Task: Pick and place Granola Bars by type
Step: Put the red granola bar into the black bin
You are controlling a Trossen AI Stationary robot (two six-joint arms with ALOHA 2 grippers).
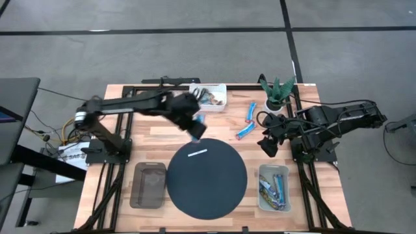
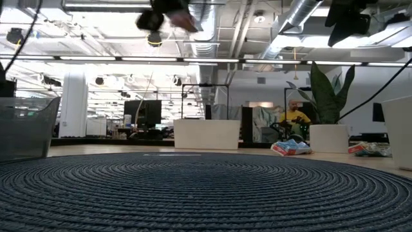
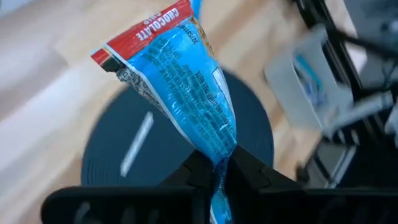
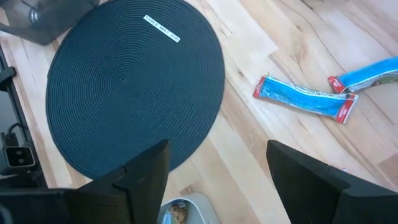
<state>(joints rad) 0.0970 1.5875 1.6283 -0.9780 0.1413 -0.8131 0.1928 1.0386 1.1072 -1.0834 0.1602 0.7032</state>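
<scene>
My left gripper has the blue granola bar (image 3: 186, 78) hanging by one end, and the dark bin (image 1: 148, 185) is open and empty. The gripper should go on until it is over that bin before it lets go there.
A bright blue granola bar (image 3: 186, 87) with a red end sits in my shut left gripper (image 3: 217, 177). In the high view that gripper (image 1: 195, 128) hangs above the wood between the far white bin (image 1: 218, 103) and the dark round mat (image 1: 207, 181). Two more blue bars (image 1: 252, 112) (image 1: 245, 130) lie flat on the wood at the far right. My right gripper (image 4: 217, 180) waits open in the air at the right, above the wood right of the mat, with nothing between its fingers. My left gripper pinches one end of the blue bar's wrapper (image 3: 219, 158) between its two fingers. The fingers slant down from the table's left and far side. The bar sticks out beyond the fingertips, red end farthest, lifted clear of the table and mat.
A white strip (image 1: 197, 153) marks the mat's far part. A dark bin (image 1: 148, 185) stands near left. A light grey bin (image 1: 273, 187) holding blue bars stands near right. The far white bin holds brownish bars. A potted plant (image 1: 276, 94) is at the far right.
</scene>
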